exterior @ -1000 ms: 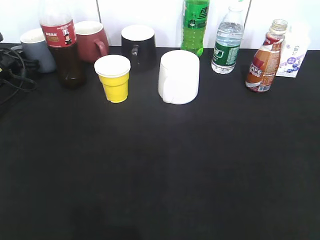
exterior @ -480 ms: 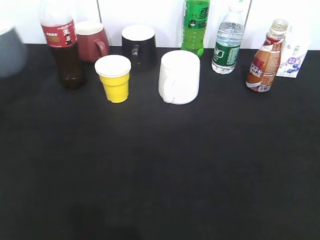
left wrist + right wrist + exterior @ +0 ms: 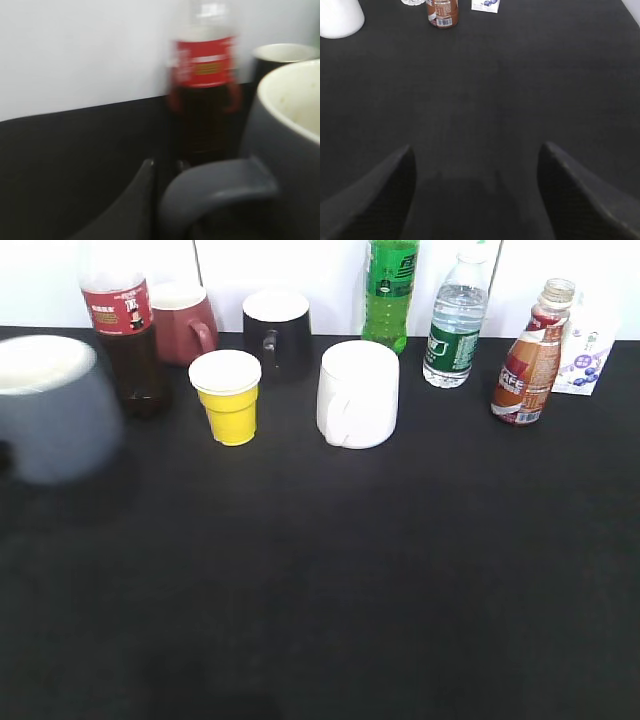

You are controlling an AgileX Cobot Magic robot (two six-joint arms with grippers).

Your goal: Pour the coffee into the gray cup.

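My gripper will tip the bottle over the gray cup and the coffee will run out in a thin stream, because the bottle's narrow opening (image 3: pixel 559 290) is uncapped.
The gray cup (image 3: pixel 50 405) hangs blurred above the table at the far left, in front of the cola bottle. In the left wrist view its body (image 3: pixel 290 130) and loop handle (image 3: pixel 220 187) fill the lower right. My left gripper (image 3: pixel 165 162) is shut at the handle and carries the cup. The coffee (image 3: pixel 528 360), a small curvy bottle of brown liquid with no cap, stands at the back right; it also shows in the right wrist view (image 3: pixel 441 12). My right gripper (image 3: pixel 475 155) is open and empty, high over bare table well in front of the coffee.
Along the back stand a cola bottle (image 3: pixel 125 335), a dark red mug (image 3: pixel 185 320), a black mug (image 3: pixel 277 330), a green bottle (image 3: pixel 390 290), a water bottle (image 3: pixel 455 325) and a small carton (image 3: pixel 588 345). A yellow cup (image 3: pixel 230 400) and a white mug (image 3: pixel 358 395) stand in front.
The gray cup has left its spot at the back left and come up and forward, toward the camera. Nothing else on the table has moved.
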